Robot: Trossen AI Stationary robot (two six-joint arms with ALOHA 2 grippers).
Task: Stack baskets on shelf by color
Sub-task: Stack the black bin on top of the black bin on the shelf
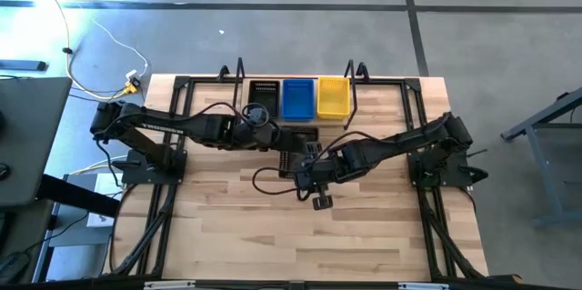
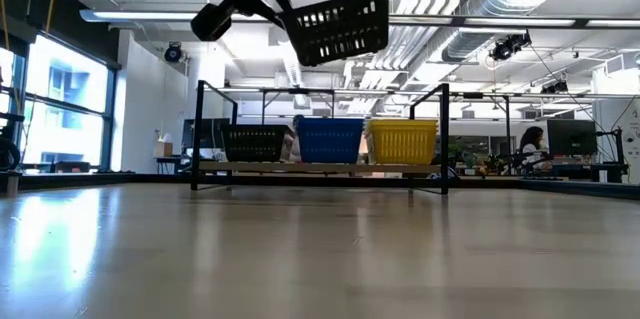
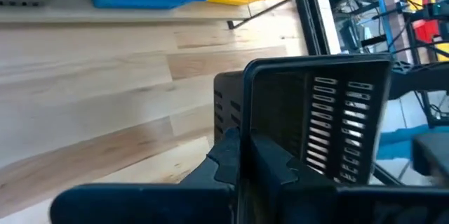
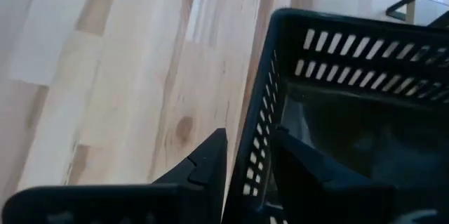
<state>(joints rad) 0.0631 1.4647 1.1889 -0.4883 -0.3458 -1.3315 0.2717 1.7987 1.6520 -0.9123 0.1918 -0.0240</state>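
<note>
Only the robot's left gripper is pinching the tilted black basket (image 2: pixel 338 32), so the right gripper should close on the rim before the left gripper opens and moves away, and the right gripper will then nest it in the shelf's black basket (image 2: pixel 257 145).
A black basket (image 2: pixel 340 24) hangs high above the table's middle, tilted, between my two grippers; it also shows in the high view (image 1: pixel 297 147). My left gripper (image 1: pixel 273 135) reaches it from the left and is shut on one wall. My right gripper (image 1: pixel 307 161) reaches it from the right and is still open around another wall. On the shelf (image 2: pixel 320 168) at the far edge stand a black basket (image 1: pixel 264 97), a blue basket (image 1: pixel 297 97) and a yellow basket (image 1: pixel 333 96), side by side on their bottoms. My left gripper pinches a side wall of the black basket at its rim (image 3: pixel 247 115), one finger inside the basket and one outside. The fingers slant downward from the table's left. The basket is lifted clear of the table and tilted. My right gripper has a slotted side wall (image 4: pixel 256 161) between its two fingers, one finger (image 4: pixel 207 161) outside the basket and the other (image 4: pixel 302 175) inside. The fingers slant steeply downward from the table's right. The basket hangs clear of the tabletop.
Upright black rod brackets (image 2: pixel 444 134) stand at both ends of the shelf. The wooden tabletop (image 1: pixel 300 235) spreads toward the near edge below the held basket. A person sits in the room behind (image 2: pixel 528 144).
</note>
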